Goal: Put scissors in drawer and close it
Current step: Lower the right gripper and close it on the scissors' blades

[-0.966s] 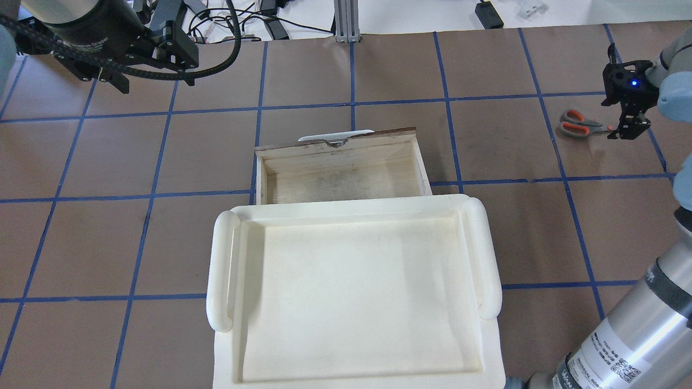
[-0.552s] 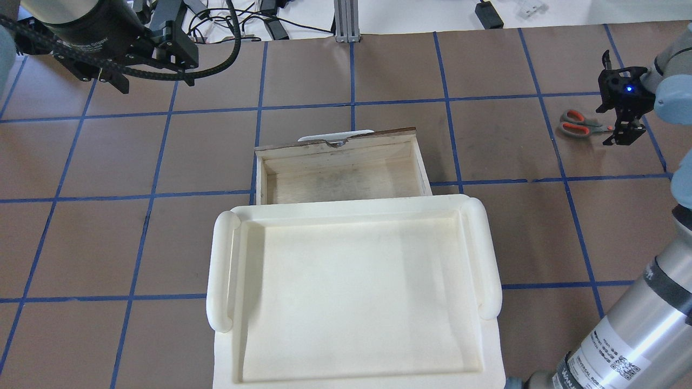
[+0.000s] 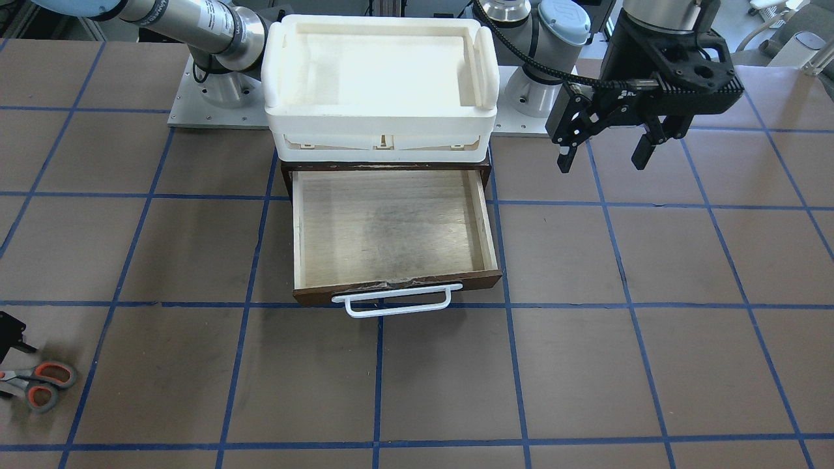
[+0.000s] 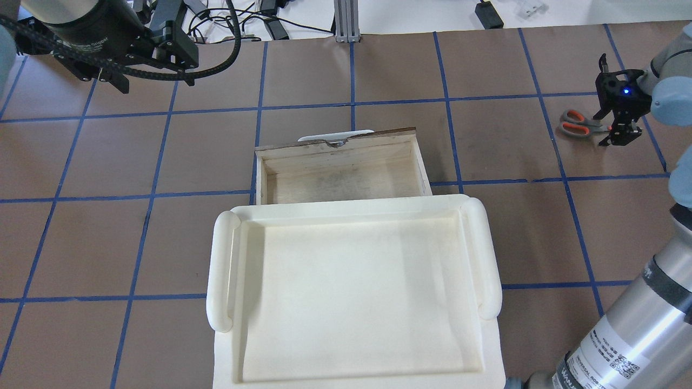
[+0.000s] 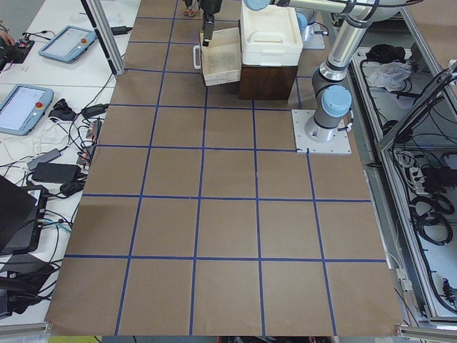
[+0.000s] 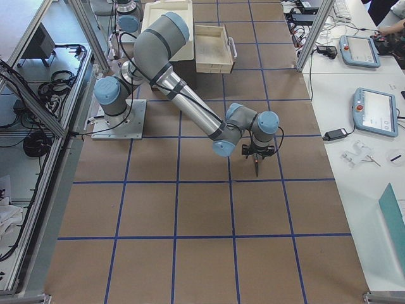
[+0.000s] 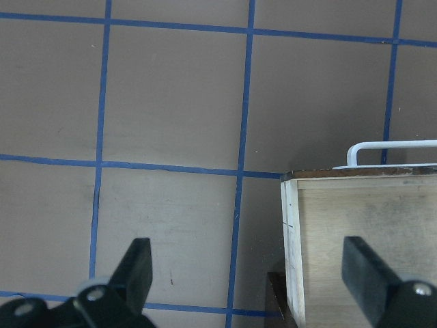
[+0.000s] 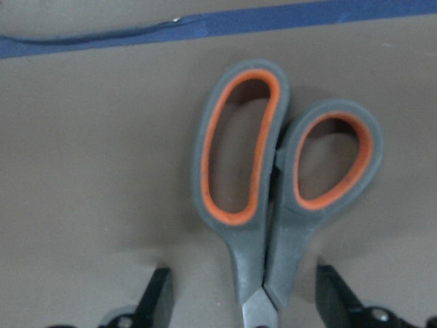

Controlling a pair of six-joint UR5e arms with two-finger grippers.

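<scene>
The robot's right gripper has both handle necks side by side between its fingers, so the scissors will stay closed and level when the robot lifts them.
The scissors, with grey-and-orange loop handles, lie flat on the brown table at the far right, blades toward my right gripper. My right gripper is open, just above them. In the right wrist view its fingers stand on either side of the scissors, at the neck below the handles, apart from them. The drawer is pulled open with nothing in it, its white bar handle on the front. My left gripper is open and empty, hovering beside the drawer's side.
A white foam tray sits on top of the dark cabinet behind the drawer. Blue tape lines grid the table. Cables and tablets lie beyond the table's far edge.
My right gripper has shifted a little toward the scissors' handles and lower over them. The left arm, the drawer and the scissors have not moved.
</scene>
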